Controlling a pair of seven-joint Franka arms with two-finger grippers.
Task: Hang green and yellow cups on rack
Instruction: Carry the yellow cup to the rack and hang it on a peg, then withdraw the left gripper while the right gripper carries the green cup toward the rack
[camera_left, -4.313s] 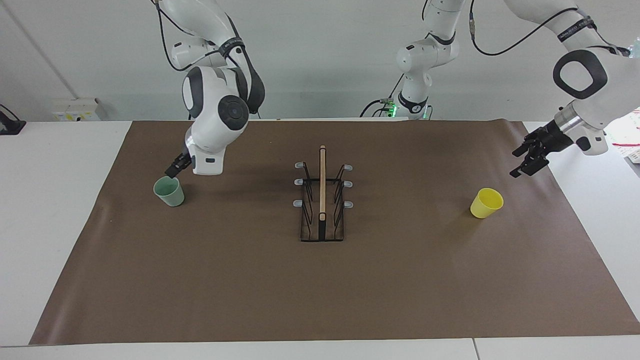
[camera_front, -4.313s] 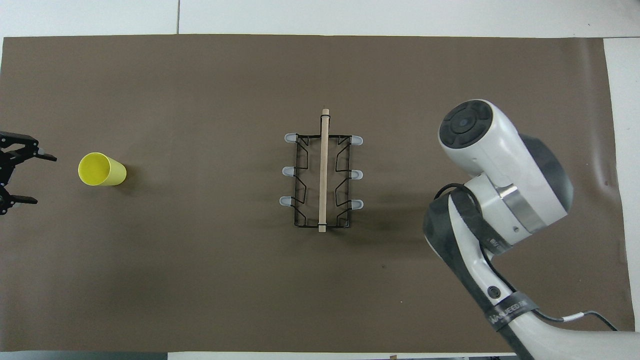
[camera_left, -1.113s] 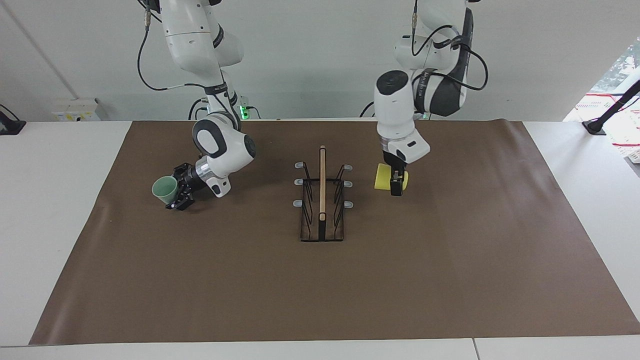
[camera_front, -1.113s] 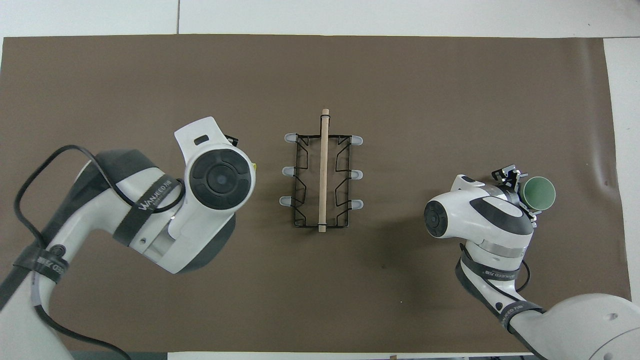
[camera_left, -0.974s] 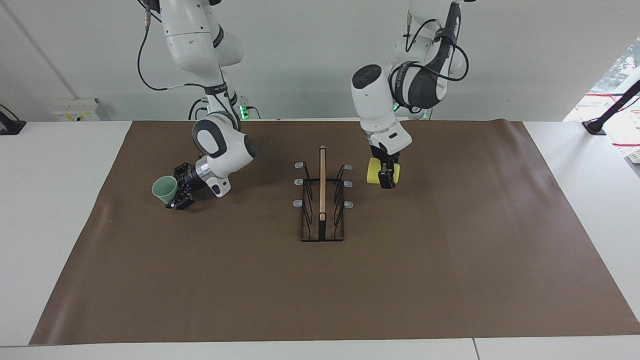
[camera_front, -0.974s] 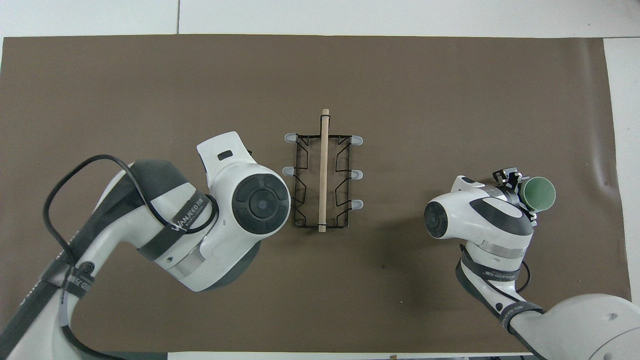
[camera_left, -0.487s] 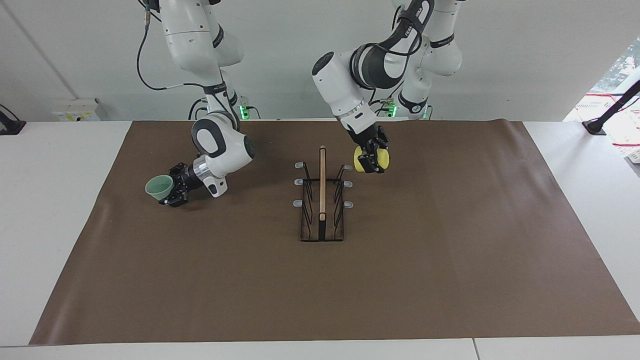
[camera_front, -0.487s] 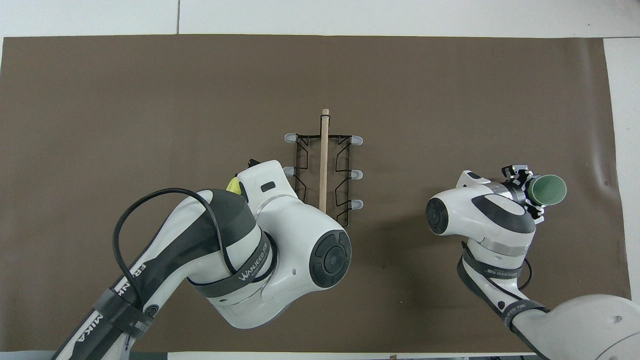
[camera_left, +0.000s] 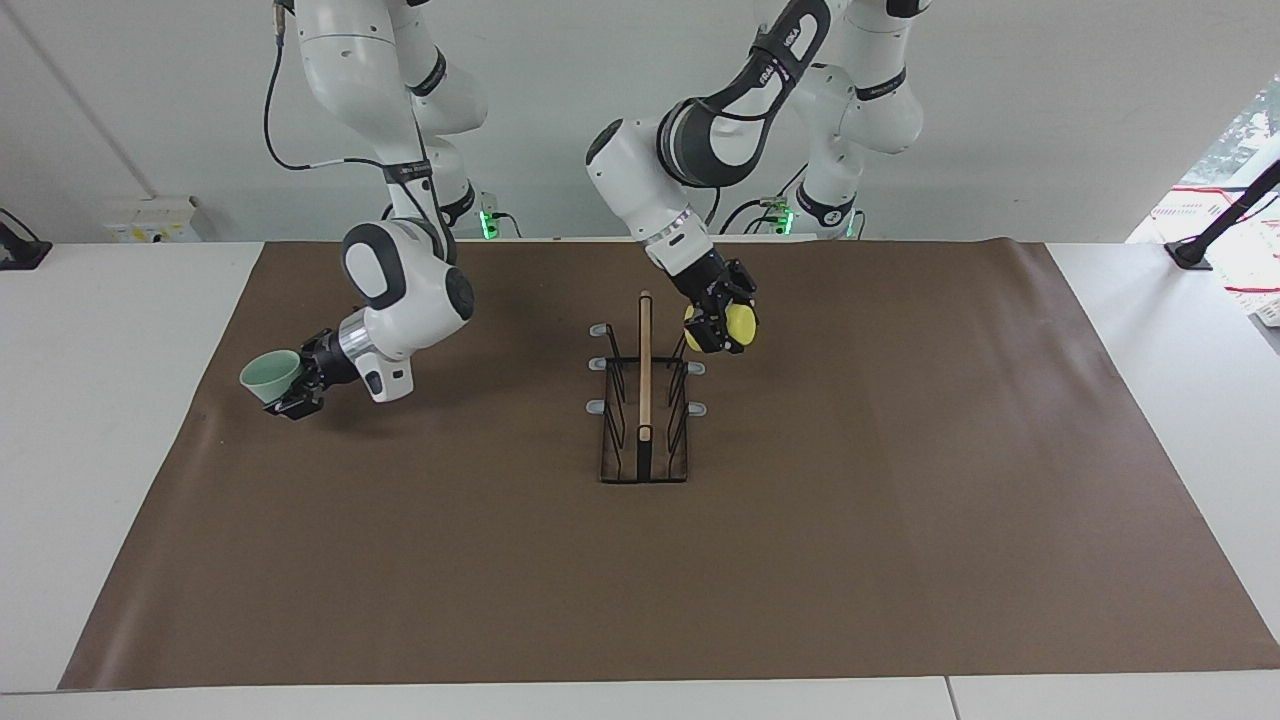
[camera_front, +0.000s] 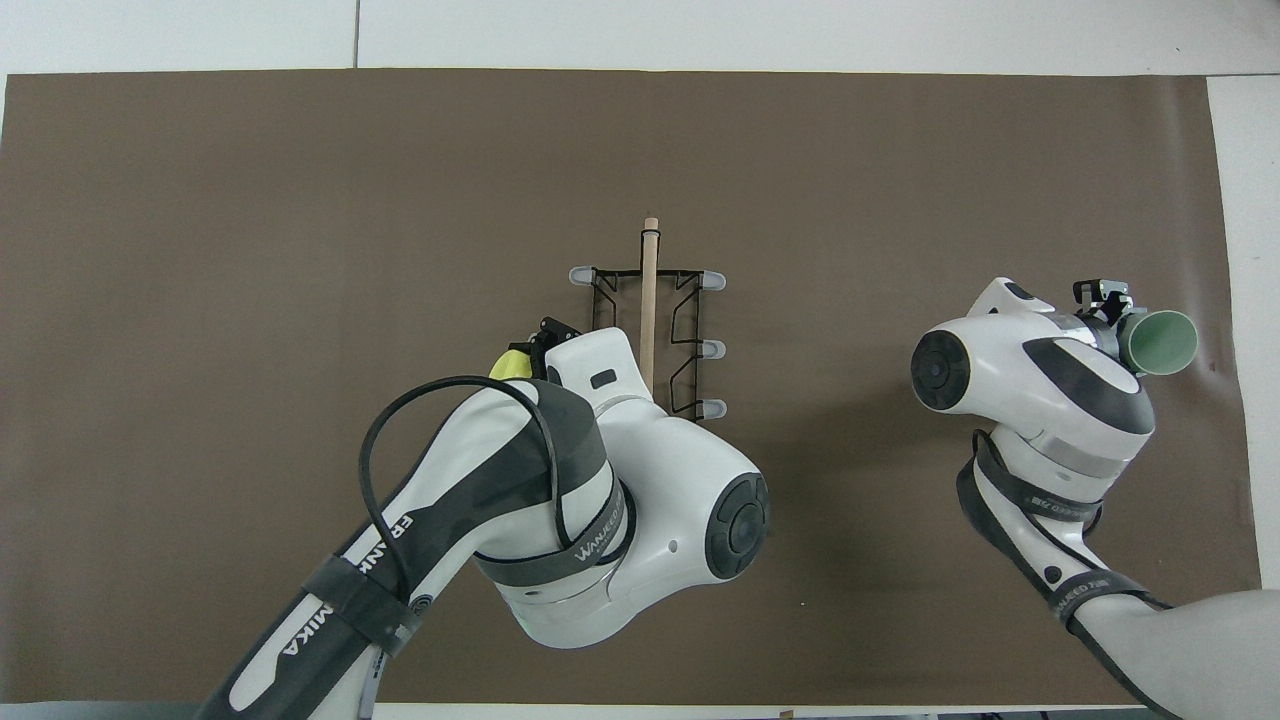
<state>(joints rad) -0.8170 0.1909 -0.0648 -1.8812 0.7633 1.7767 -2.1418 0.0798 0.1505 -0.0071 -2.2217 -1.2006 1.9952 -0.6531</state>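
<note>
My left arm is reaching across the rack (camera_front: 649, 324). My left gripper should hang the yellow cup (camera_left: 743, 324) and pull away before my right gripper brings over the green cup.
The black wire rack (camera_left: 645, 420) with its wooden centre bar stands in the middle of the brown mat; it also shows in the overhead view (camera_front: 690, 345). My left gripper (camera_left: 715, 331) is shut on the yellow cup (camera_left: 743, 322) and holds it on its side in the air. The cup is close beside the grey-tipped prong (camera_left: 696, 335) nearest the robots on the left arm's side. In the overhead view only a sliver of the yellow cup (camera_front: 508, 365) shows past the arm. My right gripper (camera_left: 299, 384) is shut on the green cup (camera_left: 268, 372), tilted, over the mat's edge at the right arm's end (camera_front: 1160, 342).
The brown mat (camera_left: 900, 500) covers most of the white table (camera_left: 110, 330). A white box (camera_left: 150, 218) sits at the wall at the right arm's end. The left arm's elbow (camera_front: 640, 520) hides part of the rack from above.
The left gripper has carried the yellow cup closer to the rack's prongs. The right gripper has lifted the green cup and moved it outward toward the mat's edge.
</note>
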